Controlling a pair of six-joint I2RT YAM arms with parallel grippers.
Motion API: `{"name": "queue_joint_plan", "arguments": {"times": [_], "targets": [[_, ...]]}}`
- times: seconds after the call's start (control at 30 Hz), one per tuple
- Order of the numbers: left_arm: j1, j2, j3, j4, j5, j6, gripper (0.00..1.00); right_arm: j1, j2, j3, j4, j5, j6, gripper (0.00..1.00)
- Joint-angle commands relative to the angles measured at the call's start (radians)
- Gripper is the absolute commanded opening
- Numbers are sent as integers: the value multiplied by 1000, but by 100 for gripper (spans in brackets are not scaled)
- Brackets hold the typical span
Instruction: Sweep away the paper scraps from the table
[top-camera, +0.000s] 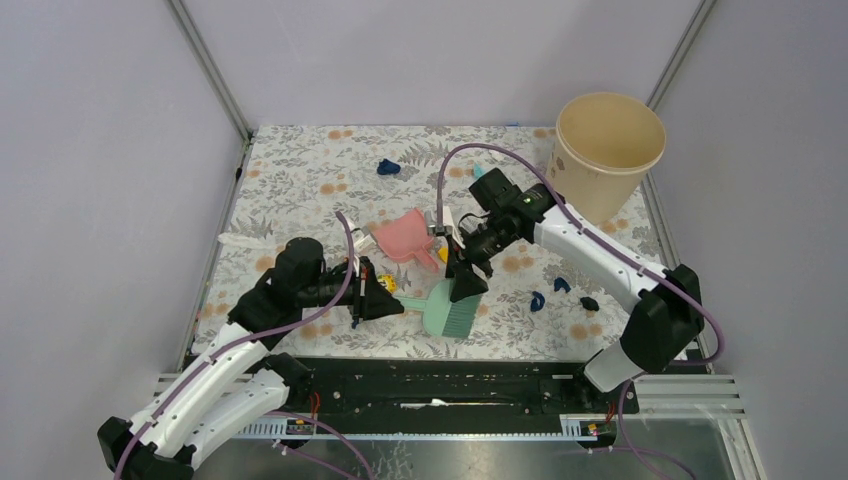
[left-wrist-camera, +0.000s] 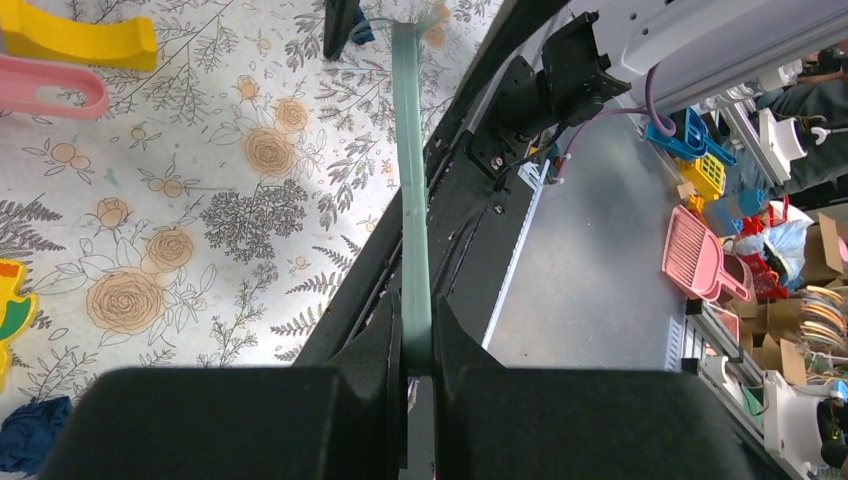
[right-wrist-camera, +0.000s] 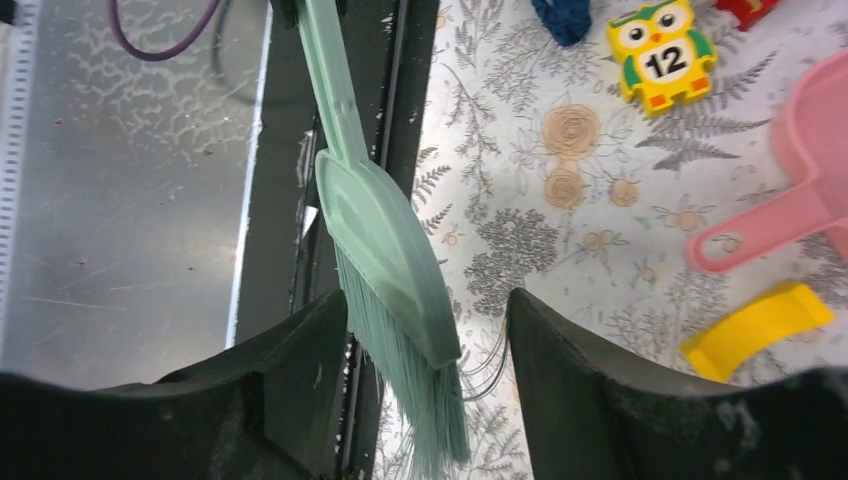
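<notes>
The green brush's handle (left-wrist-camera: 416, 310) slants in the robot's left gripper, so the right gripper should hold the brush's head (top-camera: 440, 304) while the left gripper opens and grips the handle straighter.
My left gripper (top-camera: 378, 300) is shut on the handle of a green brush (top-camera: 450, 312), seen edge-on in the left wrist view (left-wrist-camera: 412, 200). My right gripper (top-camera: 468, 282) is open, its fingers either side of the brush head (right-wrist-camera: 385, 235) without touching it. A pink dustpan (top-camera: 405, 238) lies behind the brush on the flowered table (top-camera: 300, 170). Navy paper scraps lie at the back (top-camera: 388, 167) and at the right front (top-camera: 537, 299), (top-camera: 562, 284), (top-camera: 590, 303). One wad (left-wrist-camera: 28, 432) lies near my left gripper. A white strip (top-camera: 245, 241) lies at the left.
A tall beige bin (top-camera: 608, 150) stands at the back right corner. A yellow curved piece (right-wrist-camera: 755, 330) and an owl block (right-wrist-camera: 665, 50) lie near the dustpan handle (right-wrist-camera: 760, 230). The black rail (top-camera: 450, 380) runs along the table's near edge.
</notes>
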Motion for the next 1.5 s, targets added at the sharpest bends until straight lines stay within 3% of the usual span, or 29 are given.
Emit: {"name": "queue_joint_plan", "arguments": {"times": [0.0, 0.13, 0.23, 0.3, 0.33, 0.4, 0.5, 0.63, 0.77, 1.2, 1.4, 1.47], "targets": [[1, 2, 61, 50, 51, 40, 0, 11, 47, 26, -56, -82, -32, 62], [2, 3, 53, 76, 47, 37, 0, 14, 73, 17, -72, -125, -36, 36], [1, -3, 39, 103, 24, 22, 0, 13, 93, 17, -93, -175, -36, 8], [2, -10, 31, 125, -28, 2, 22, 14, 98, 3, -99, -194, -34, 0], [3, -18, 22, 144, -52, -16, 34, 12, 99, -6, -98, -200, -30, 0], [3, -43, -15, 210, -74, -68, 43, 12, 100, -19, -94, -215, -20, 0], [4, -81, -82, 322, -83, -149, 43, 11, 101, -32, -63, -243, 23, 0], [3, -106, -148, 416, -66, -220, 35, 9, 108, -33, -28, -254, 65, 0], [2, -111, -145, 392, -73, -221, 45, -9, 122, -28, -24, -297, 75, 0], [3, -107, -131, 315, -91, -198, 27, -49, 125, -32, -15, -334, 90, 0], [3, -122, -121, 267, -108, -175, 16, -53, 117, -53, 17, -325, 112, 0], [3, -129, -120, 262, -114, -171, 7, -52, 120, -52, 18, -324, 114, 0]]}}
